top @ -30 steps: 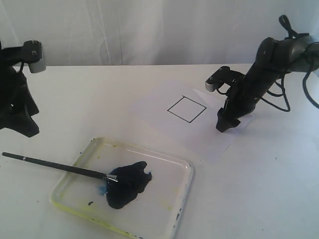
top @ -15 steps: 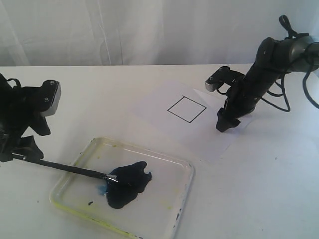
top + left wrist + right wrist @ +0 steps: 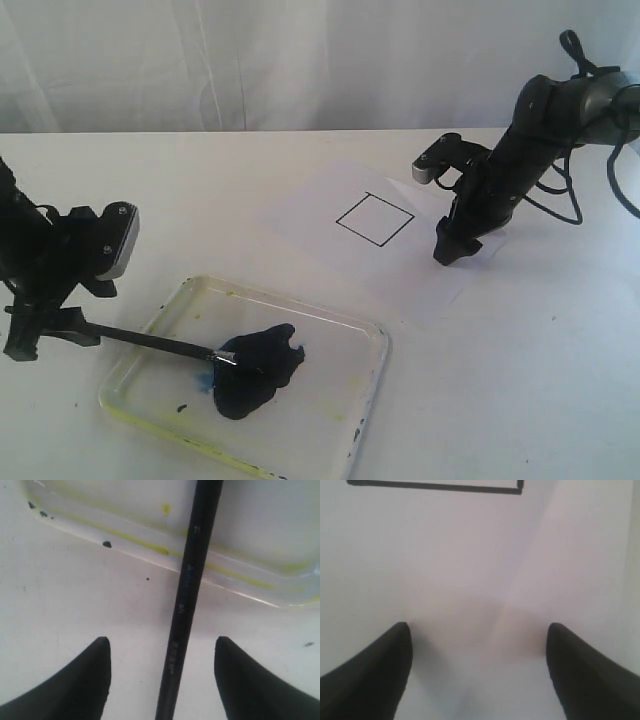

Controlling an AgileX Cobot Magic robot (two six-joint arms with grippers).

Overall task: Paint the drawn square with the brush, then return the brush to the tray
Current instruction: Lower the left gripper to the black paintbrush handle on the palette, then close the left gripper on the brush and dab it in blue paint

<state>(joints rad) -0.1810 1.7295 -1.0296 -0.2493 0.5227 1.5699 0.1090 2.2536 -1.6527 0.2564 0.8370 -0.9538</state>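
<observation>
I expect the tip of the brush [image 3: 160, 343] to come out with a dark coat and leave the paint puddle [image 3: 255, 373] behind when I lift the brush, because its tip is sunk in that puddle.
The brush [image 3: 150, 342] lies with its dark tip in the paint puddle [image 3: 255, 368] and its handle over the left rim of the tray [image 3: 381, 345], out onto the table. My left gripper [image 3: 45, 335] is down at the handle's outer end. In the left wrist view the brush [image 3: 187, 595] runs between the fingers of that open gripper [image 3: 160, 652], which are well apart from it, with the tray [image 3: 240, 575] just beyond. The drawn square [image 3: 374, 219] is blank on the white paper. My right gripper [image 3: 452, 250] rests open and empty on the paper beside it; the open right gripper [image 3: 479, 640] and one edge of the drawn square [image 3: 435, 486] show in the right wrist view.
The white paper sheet [image 3: 330, 195] lies at the table's middle right. A white curtain hangs behind the table. The right arm's cables [image 3: 590, 190] trail at the far right. Small dark paint specks [image 3: 106, 544] dot the tray's rim.
My left arm has come down over the brush handle, straddling it. The brush, tray and right arm have not moved.
</observation>
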